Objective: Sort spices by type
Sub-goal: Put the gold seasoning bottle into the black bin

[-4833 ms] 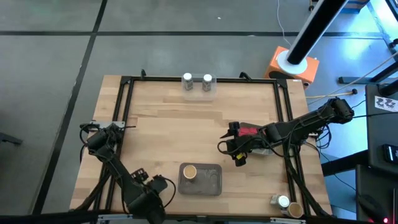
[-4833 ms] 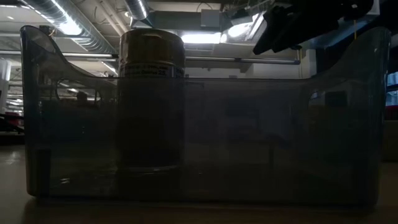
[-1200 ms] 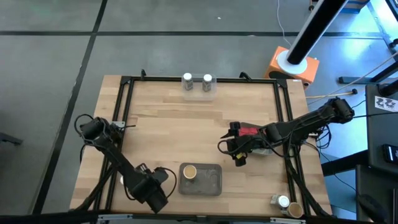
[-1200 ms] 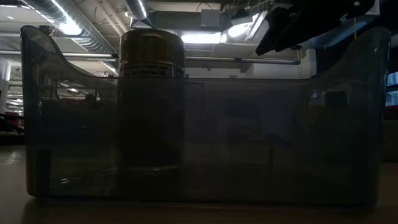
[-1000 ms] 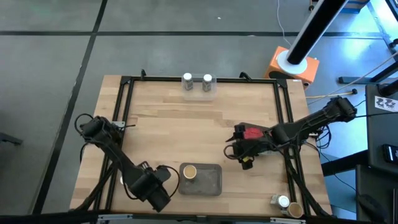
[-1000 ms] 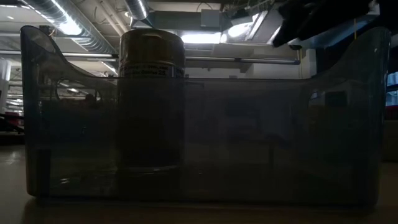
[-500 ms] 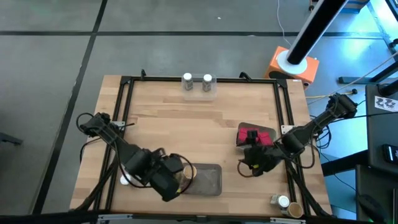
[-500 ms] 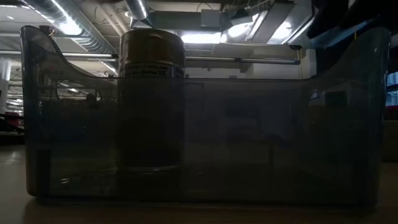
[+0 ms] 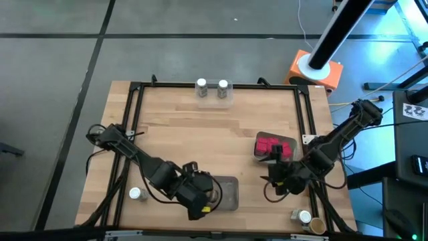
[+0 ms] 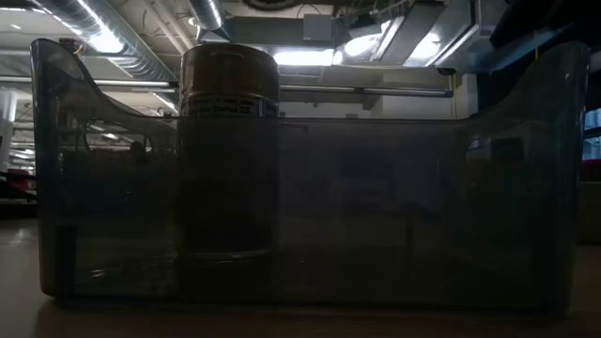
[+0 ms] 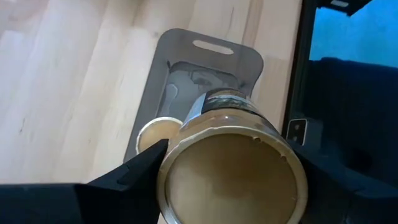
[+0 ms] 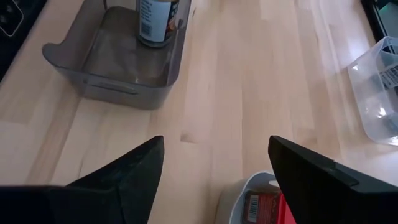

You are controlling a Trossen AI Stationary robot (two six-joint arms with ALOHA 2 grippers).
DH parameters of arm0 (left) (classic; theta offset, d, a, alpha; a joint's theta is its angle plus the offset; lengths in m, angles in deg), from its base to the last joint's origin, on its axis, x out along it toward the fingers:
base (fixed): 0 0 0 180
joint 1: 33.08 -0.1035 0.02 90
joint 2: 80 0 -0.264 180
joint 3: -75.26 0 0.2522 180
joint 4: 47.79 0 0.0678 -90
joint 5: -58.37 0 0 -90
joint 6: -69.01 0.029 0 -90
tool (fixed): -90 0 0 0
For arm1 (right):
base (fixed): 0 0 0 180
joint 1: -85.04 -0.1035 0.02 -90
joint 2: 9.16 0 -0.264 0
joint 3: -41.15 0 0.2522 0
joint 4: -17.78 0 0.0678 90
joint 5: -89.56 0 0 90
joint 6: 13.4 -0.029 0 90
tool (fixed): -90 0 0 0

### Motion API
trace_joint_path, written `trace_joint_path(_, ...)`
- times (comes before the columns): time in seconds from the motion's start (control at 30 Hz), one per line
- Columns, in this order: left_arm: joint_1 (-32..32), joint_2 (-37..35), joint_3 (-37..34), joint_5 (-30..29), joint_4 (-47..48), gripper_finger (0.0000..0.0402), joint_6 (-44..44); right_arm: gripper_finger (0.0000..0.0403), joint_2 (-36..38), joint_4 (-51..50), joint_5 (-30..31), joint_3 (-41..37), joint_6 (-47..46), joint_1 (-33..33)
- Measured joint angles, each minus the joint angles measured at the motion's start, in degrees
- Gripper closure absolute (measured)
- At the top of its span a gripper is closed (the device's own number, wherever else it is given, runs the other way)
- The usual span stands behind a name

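Note:
An open part of the bottom (image 12: 119,30) lies beside the matching jar (image 10: 229,99) in the grey tray. My left gripper goes on lowering its upright tan-topped jar until it stands there before it lets go.
My left gripper (image 9: 200,197) is shut on a tan-topped jar (image 11: 231,174) over the grey tray (image 9: 231,194) near the table's near edge. A second tan-topped jar (image 11: 152,134) stands in that tray, also seen in the low view (image 10: 228,150). My right gripper (image 12: 214,163) is open and hovers near the table's right edge (image 9: 279,181), just nearer than the container of red packs (image 9: 273,146). Two white-capped jars (image 9: 202,85) stand in a clear tray at the far edge. One white-capped jar (image 9: 136,194) stands on the near-left table. My left gripper pinches the tan-topped jar by its sides just below the lid (image 11: 186,134), one finger (image 11: 134,171) on each side. The fingers come from above, slanting down. The jar hangs bottom-down above the grey tray, lifted clear, with its lid facing the wrist camera.
Two more jars (image 9: 301,217) stand at the near right corner, inside the black frame rail (image 9: 314,194). The clear tray (image 12: 380,93) shows beyond my right gripper. Bare wood lies across the table's middle (image 9: 200,140).
My left gripper swung from the near-left part of the table rightward to the grey tray and now covers the tray's left end; a white-capped jar shows where it was. My right gripper drew back from the red packs toward the near right edge, uncovering their container.

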Motion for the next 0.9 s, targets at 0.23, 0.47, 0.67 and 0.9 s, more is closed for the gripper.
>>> trace_joint_path(0.23, 0.02, 2.55, -0.02, 0.39, -0.06, 0.0143, -0.08, 0.0114, 0.0, 0.04, 0.98, -0.02, 0.01, 0.06)
trace_joint_path(0.47, 0.13, 4.37, -0.02, 0.52, 0.01, 0.0143, -0.12, 0.0114, -0.01, 0.02, 1.94, 0.0, 0.01, 0.06)
trace_joint_path(0.67, 0.19, 6.15, -0.03, 2.58, 0.43, 0.0143, 0.2, 0.0113, -0.04, 0.02, 2.06, 0.0, 0.02, 0.06)
trace_joint_path(0.9, 0.87, 6.52, -1.9, 3.24, 2.92, 0.0143, -1.17, 0.0113, -0.07, 0.0, 2.11, -0.01, 0.03, 0.1)
